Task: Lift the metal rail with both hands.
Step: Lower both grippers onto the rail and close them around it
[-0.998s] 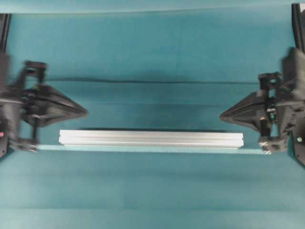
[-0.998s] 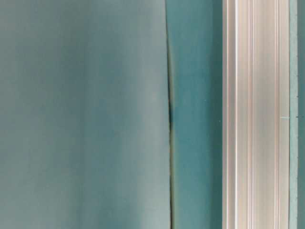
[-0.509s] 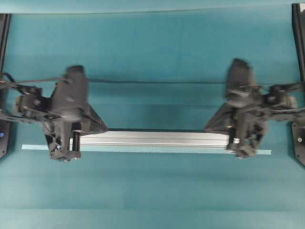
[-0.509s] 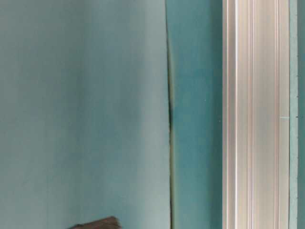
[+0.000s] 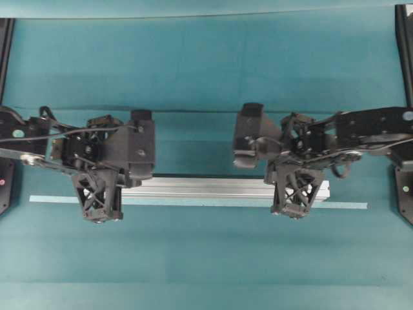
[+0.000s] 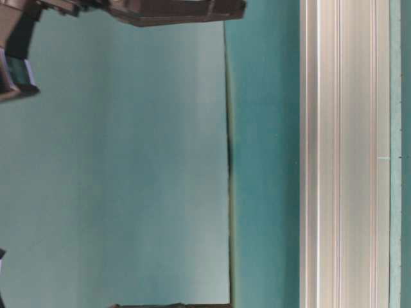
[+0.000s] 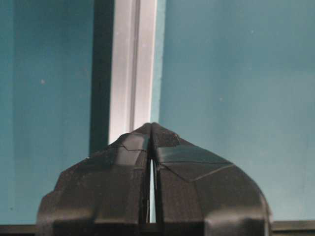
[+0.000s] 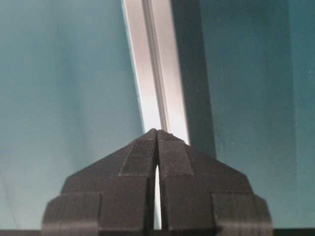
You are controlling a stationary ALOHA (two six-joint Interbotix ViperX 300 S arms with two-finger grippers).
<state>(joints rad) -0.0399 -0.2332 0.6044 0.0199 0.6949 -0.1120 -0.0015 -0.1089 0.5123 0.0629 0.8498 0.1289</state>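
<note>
The metal rail's narrow width (image 8: 162,98) has my right gripper's fingers lined up across it. I keep lowering and opening the fingers until they straddle both edges (image 5: 265,188) of the rail, and then close them.
The metal rail (image 5: 206,187) lies flat on the teal table, a long silver grooved bar running left to right. It also shows in the table-level view as rail (image 6: 343,154). My left gripper (image 5: 99,205) hangs over the rail's left end, shut, with nothing between its fingers. In its wrist view the left gripper (image 7: 151,124) has its tips together above the rail (image 7: 133,64). My right gripper (image 5: 295,201) sits over the right end, also shut and empty. The right gripper (image 8: 157,130) points at the rail (image 8: 157,69). Whether either touches the bar I cannot tell.
A thin pale tape strip (image 5: 345,205) lies along the rail's near side and runs past both ends. A dark seam (image 5: 193,111) crosses the cloth behind the arms. Black arm mounts (image 5: 403,194) stand at the left and right edges.
Both arms have swung in from the table's sides and turned fingers-down over the rail's two ends. Both grippers stayed shut. The rail has not moved.
</note>
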